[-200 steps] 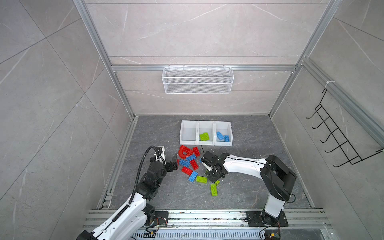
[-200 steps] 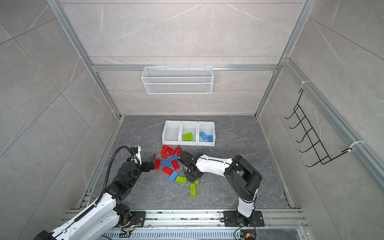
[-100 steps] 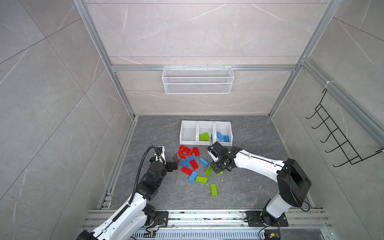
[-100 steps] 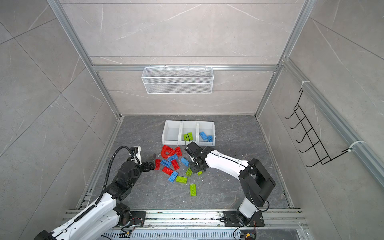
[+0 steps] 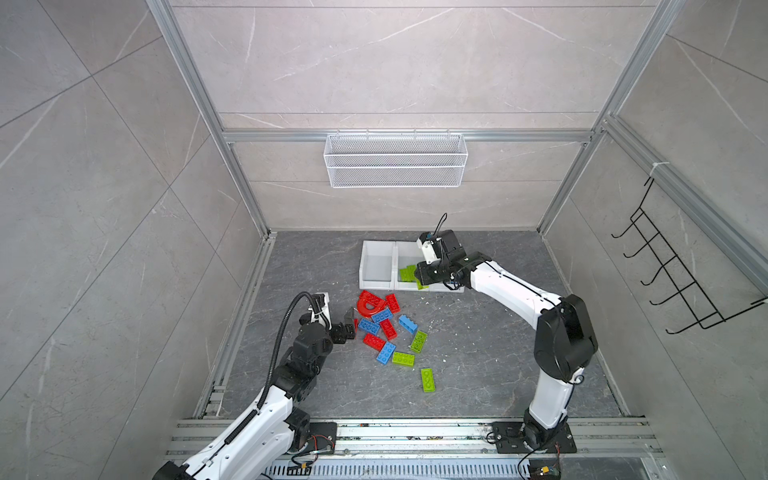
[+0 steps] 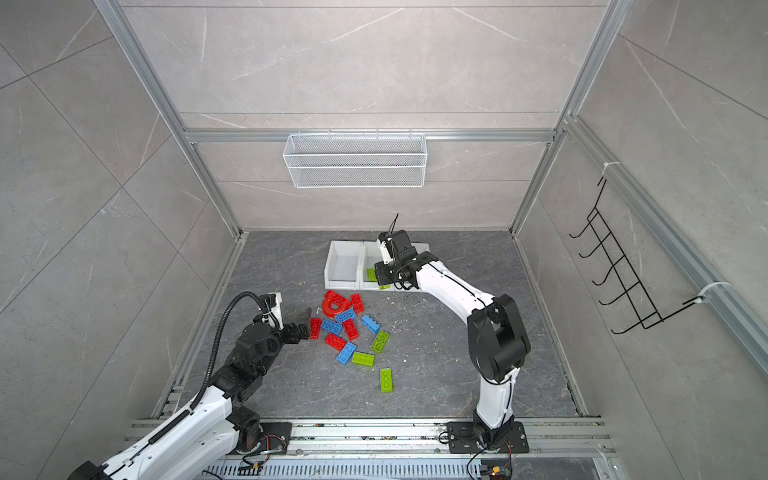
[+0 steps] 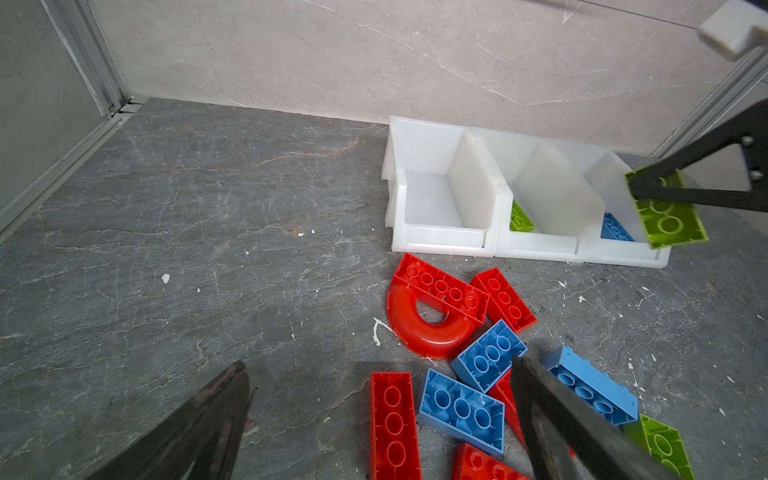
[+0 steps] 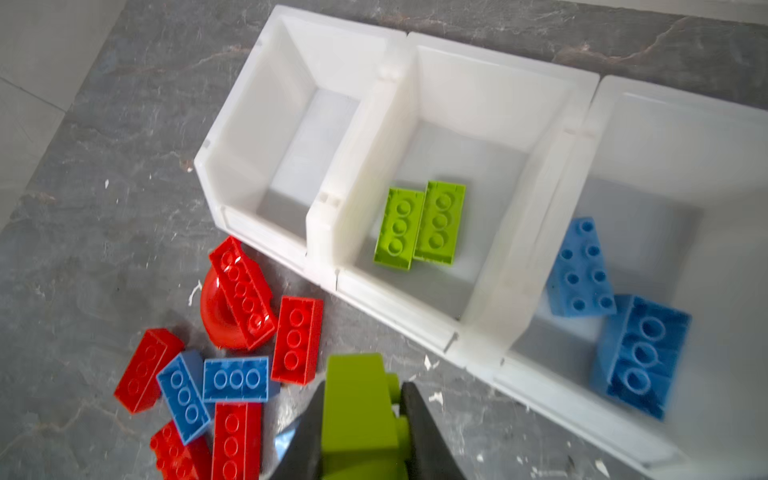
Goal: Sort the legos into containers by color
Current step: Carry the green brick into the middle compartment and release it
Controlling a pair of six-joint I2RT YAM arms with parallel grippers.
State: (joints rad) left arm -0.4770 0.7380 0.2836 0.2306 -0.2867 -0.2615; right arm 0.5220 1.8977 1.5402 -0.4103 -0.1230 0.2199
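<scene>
The middle bin's green bricks (image 8: 420, 225) are the same as my lime green lego, so my right gripper should keep going over that bin's front edge (image 8: 397, 310) and let go above them.
My right gripper (image 8: 361, 395) is shut on a lime green lego (image 8: 357, 419), which hangs just before the front lip of the containers (image 5: 376, 286), near where the middle and right bins meet. The middle bin holds two green bricks (image 8: 419, 224), the right bin two blue ones (image 8: 582, 270), and the left bin (image 8: 291, 124) nothing. Loose legos lie on the floor: a red arch (image 5: 368, 305) and several red, blue and green bricks (image 5: 403, 358). At the pile's left edge my left gripper (image 5: 351, 322) stands open, holding nothing, with a red brick (image 7: 392, 419) between its fingers.
A white wire mesh basket (image 5: 395, 166) hangs on the back wall above the bins. A black wire rack (image 5: 681, 282) sticks out from the right wall. An aluminium rail (image 5: 415, 432) runs along the front edge. White flecks dot the grey floor.
My right gripper closed on a green brick at the pile, lifted it and carried it back toward the bins. The left arm has not moved.
</scene>
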